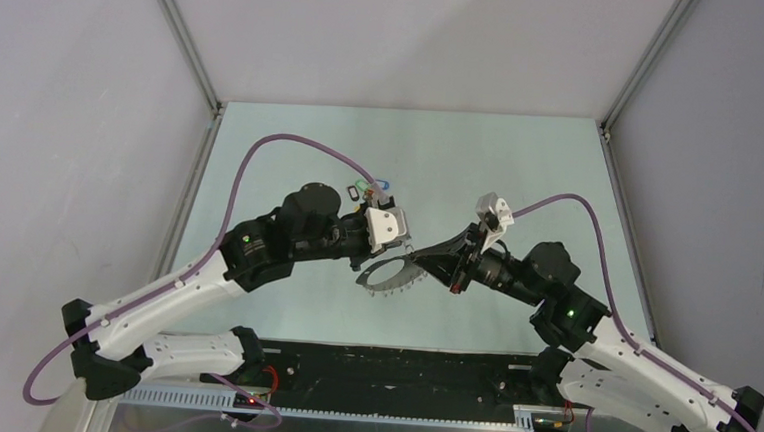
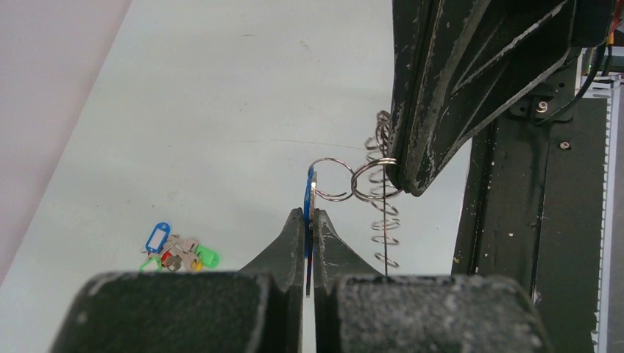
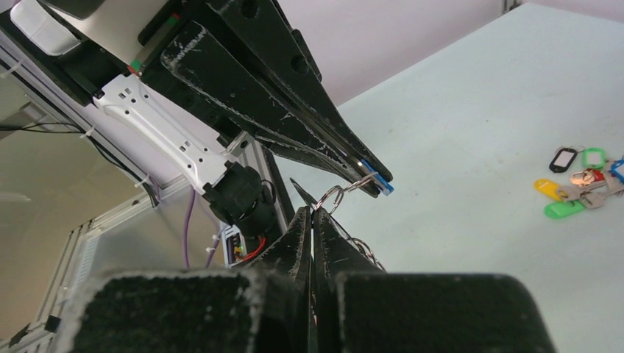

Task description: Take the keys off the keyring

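Observation:
The second ring [image 2: 374, 179] is pinched in my right gripper far from the blue tag, so next the gripper lets go, moves back and takes hold closer, where the two rings link [image 2: 352, 185].
My left gripper [image 2: 310, 215] is shut on a blue key tag [image 2: 310, 193], held edge-on above the table. The tag's small silver ring [image 2: 331, 179] links to a second ring [image 2: 374, 185] at the keyring [image 2: 384, 234], a thin loop seen edge-on and fringed with small rings. My right gripper [image 3: 312, 212] is shut on the keyring's rim right beside that link; its fingers [image 2: 434, 95] show in the left wrist view. In the top view the keyring [image 1: 391, 277] hangs between the left gripper [image 1: 403, 245] and right gripper [image 1: 427, 263]. The blue tag [image 3: 381, 184] also shows in the right wrist view.
A pile of loose key tags [image 1: 370, 188], blue, green, orange and red, lies on the pale table [image 1: 521, 164] behind the left gripper; it also shows in the left wrist view [image 2: 176, 250] and right wrist view [image 3: 581, 184]. Grey enclosure walls ring the table.

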